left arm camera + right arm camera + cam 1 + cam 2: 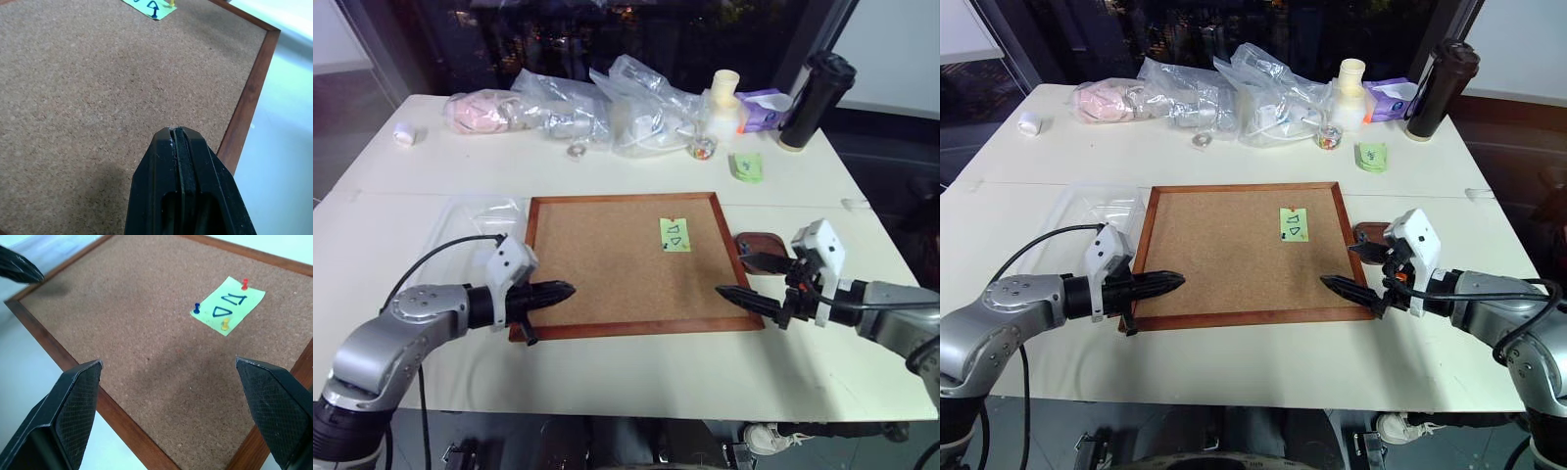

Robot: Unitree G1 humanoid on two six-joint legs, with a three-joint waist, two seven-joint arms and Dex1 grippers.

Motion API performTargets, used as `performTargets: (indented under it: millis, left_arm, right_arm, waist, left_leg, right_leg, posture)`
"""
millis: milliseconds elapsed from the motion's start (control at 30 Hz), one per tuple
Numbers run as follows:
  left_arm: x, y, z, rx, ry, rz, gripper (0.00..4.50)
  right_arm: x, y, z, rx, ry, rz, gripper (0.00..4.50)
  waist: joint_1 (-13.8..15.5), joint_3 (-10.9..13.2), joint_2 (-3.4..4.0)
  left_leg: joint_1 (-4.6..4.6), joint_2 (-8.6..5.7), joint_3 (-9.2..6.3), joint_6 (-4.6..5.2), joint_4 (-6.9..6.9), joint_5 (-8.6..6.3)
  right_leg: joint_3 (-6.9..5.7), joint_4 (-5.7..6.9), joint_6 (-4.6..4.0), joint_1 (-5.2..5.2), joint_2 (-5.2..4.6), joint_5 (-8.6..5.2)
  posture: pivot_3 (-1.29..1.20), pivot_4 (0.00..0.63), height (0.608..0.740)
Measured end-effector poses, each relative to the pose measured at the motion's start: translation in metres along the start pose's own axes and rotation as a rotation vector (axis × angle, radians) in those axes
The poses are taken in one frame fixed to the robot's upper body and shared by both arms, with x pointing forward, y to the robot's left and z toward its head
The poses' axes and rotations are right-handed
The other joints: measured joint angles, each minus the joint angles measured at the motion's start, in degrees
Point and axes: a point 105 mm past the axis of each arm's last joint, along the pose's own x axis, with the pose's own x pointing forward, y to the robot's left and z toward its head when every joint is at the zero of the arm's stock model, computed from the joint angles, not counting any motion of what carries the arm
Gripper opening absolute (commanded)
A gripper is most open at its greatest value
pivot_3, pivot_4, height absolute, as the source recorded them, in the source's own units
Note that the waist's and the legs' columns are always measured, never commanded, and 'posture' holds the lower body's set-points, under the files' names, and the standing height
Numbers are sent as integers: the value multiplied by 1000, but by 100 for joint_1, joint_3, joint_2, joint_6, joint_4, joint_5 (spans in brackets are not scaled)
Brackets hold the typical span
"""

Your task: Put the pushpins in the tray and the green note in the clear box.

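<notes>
I expect the green note point(674, 235) to turn a little around one corner when I pull out the red and yellow pushpins, because the blue pushpin point(196, 308) holds that corner.
The green note point(674, 234) with two blue triangles sits on the cork board point(607, 274), towards its far right. Three pushpins hold it: red point(244, 283), blue point(197, 308) and yellow point(225, 324). The reddish-brown tray point(762, 242) lies just right of the board, partly behind my right gripper. The clear box point(475, 220) lies against the board's left side. My left gripper point(570, 289) is shut and empty over the board's near left edge. My right gripper point(730, 274) stands wide open over the near right corner, nothing between its fingers point(78, 396).
Along the table's far side lie soft plastic bags point(607, 103), a white bottle point(724, 98), a small jar point(703, 147), a black flask point(818, 86), a purple packet point(762, 106) and a green sticky pad point(747, 166). A white roll point(404, 134) sits far left.
</notes>
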Motion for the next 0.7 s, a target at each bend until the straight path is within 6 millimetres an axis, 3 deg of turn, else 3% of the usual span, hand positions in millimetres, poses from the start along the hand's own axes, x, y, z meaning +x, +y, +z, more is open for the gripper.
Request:
performTargets:
  millis: [533,700]
  left_arm:
    - [1,6,8,12,-23,23,0]
    - [5,17,30,86,-33,37,0]
  right_arm:
    - [2,-2,0,2,-3,-22,4469]
    - [10,-11,12,10,-55,-53,4469]
  waist:
    - [-2,0,0]
    - [3,1,-2]
  left_leg:
    - [0,-1,0,0,0,0]
    - [-1,-3,0,0,5,0]
  right_leg:
    - [0,0,0,0,2,0]
    - [0,1,1,0,7,0]
  posture:
    - [0,150,740]
    - [0,150,740]
